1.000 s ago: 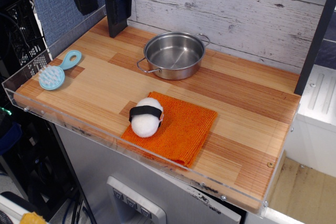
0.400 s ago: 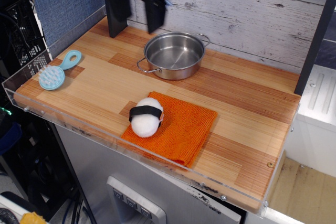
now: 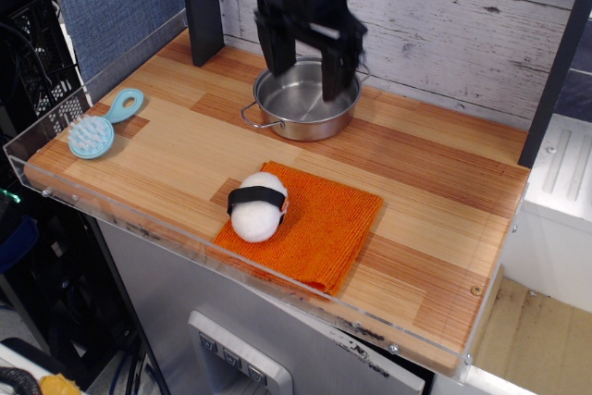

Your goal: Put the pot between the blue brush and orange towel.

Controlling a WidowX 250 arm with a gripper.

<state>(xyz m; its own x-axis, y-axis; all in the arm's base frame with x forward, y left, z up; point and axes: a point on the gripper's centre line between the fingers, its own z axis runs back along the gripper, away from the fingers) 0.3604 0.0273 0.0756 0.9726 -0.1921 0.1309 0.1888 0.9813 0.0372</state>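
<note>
My gripper will make the shiny steel pot (image 3: pixel 310 125) tip toward its loop handle when I lift one side, since the bowl (image 3: pixel 303 97) is wider than the open gripper.
The shiny steel pot (image 3: pixel 298 110) sits on the wooden table near the back wall, its left loop handle showing. My black gripper (image 3: pixel 306 76) hangs open right over the pot, one finger by the left rim and one over the right side of the bowl; it holds nothing. The light-blue brush (image 3: pixel 99 127) lies at the table's left edge. The orange towel (image 3: pixel 319 224) lies flat at the front middle, with a white rice-ball toy (image 3: pixel 257 205) on its left corner.
A dark post (image 3: pixel 202 2) stands at the back left. A clear acrylic rim (image 3: pixel 185 238) runs along the table's front and left edges. The grey plank wall (image 3: pixel 462 16) is right behind the pot. Bare wood lies between brush and towel.
My gripper has swung from the back left corner rightward and down, and now hangs over the pot. The pot, brush, towel and toy have not moved.
</note>
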